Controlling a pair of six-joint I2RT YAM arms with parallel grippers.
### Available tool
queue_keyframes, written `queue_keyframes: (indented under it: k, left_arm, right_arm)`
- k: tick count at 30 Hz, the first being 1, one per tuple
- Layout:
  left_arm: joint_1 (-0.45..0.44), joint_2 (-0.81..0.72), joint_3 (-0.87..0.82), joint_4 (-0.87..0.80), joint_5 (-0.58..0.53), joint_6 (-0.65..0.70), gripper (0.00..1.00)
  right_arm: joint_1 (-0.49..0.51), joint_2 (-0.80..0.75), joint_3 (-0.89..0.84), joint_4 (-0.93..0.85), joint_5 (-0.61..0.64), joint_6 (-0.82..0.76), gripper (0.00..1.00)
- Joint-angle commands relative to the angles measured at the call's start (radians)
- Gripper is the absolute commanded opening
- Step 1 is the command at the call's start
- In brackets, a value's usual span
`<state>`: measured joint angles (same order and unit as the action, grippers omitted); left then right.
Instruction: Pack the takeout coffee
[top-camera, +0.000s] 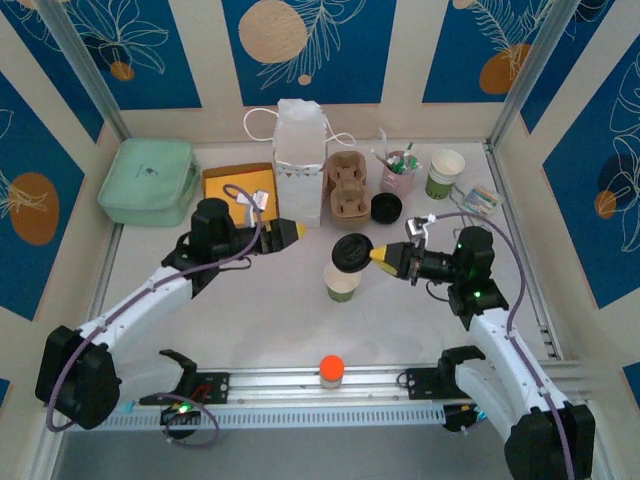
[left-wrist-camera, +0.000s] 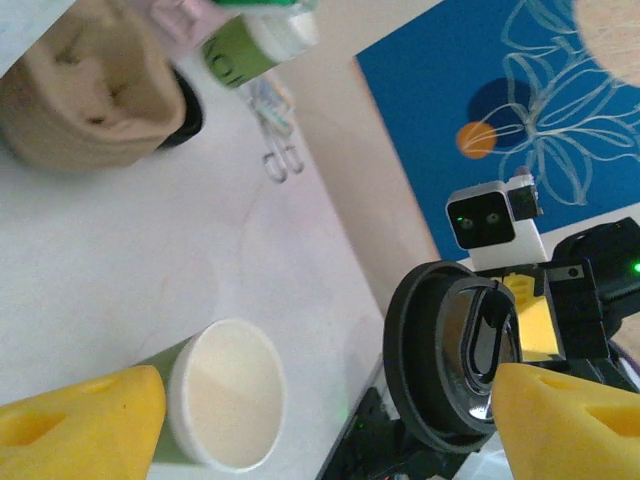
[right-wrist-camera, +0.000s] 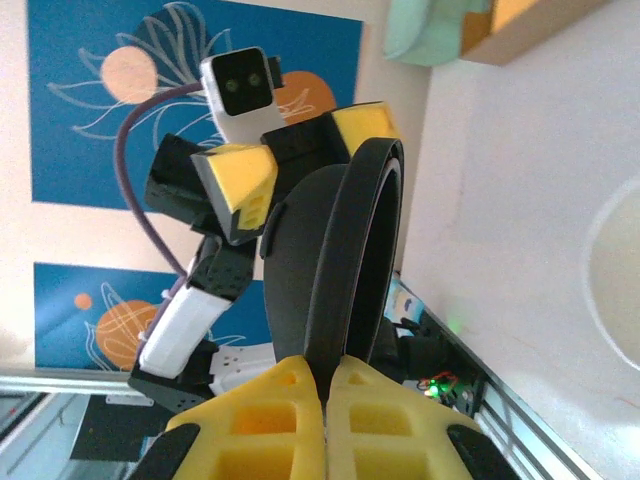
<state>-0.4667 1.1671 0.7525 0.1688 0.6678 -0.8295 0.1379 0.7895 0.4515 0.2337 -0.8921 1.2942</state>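
I should keep lowering the black lid with my right gripper until it rests on the green cup's rim (top-camera: 342, 290), because the lid's hollow side (right-wrist-camera: 376, 265) faces the cup's opening.
The takeout coffee's green paper cup (top-camera: 342, 282) stands lidless at the table's middle, white inside (left-wrist-camera: 225, 405). Its round black lid (top-camera: 352, 250) hangs just above the cup, tilted on edge, and my right gripper (top-camera: 383, 257) is shut on its rim (right-wrist-camera: 335, 260); the yellow fingertips (right-wrist-camera: 325, 375) pinch it from the right. My left gripper (top-camera: 285, 232) is open to the left of the cup, above the table, with nothing between its yellow fingers (left-wrist-camera: 80, 425). In the left wrist view the cup and the lid (left-wrist-camera: 450, 350) lie ahead of it. The cup's rim (right-wrist-camera: 610, 270) shows at the right edge of the right wrist view.
At the back stand a white paper bag (top-camera: 298, 160), a cardboard cup carrier (top-camera: 346, 188), a second black lid (top-camera: 386, 207), a pink cup of sticks (top-camera: 398, 172) and a lidless green-and-white cup (top-camera: 445, 172). A mint pouch (top-camera: 148, 180) and a yellow box (top-camera: 238, 185) lie back left.
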Motion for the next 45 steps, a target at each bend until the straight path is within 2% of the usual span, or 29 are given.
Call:
queue_keyframes:
  k: [1,19,45]
  left_arm:
    - [-0.001,-0.005,-0.014,0.005,-0.033,0.022,0.85]
    - [-0.035,0.066,-0.031,0.034,-0.044,0.030,0.84]
    - [-0.075,0.104,0.018,-0.047,-0.074,0.096,0.81]
  right_arm:
    - [0.014,0.017,-0.053,0.035,0.017,-0.029,0.06]
    - [0.032,0.169,-0.126,0.031,0.057,-0.181,0.05]
    - [0.057,0.180,-0.104,-0.163,0.154,-0.350,0.10]
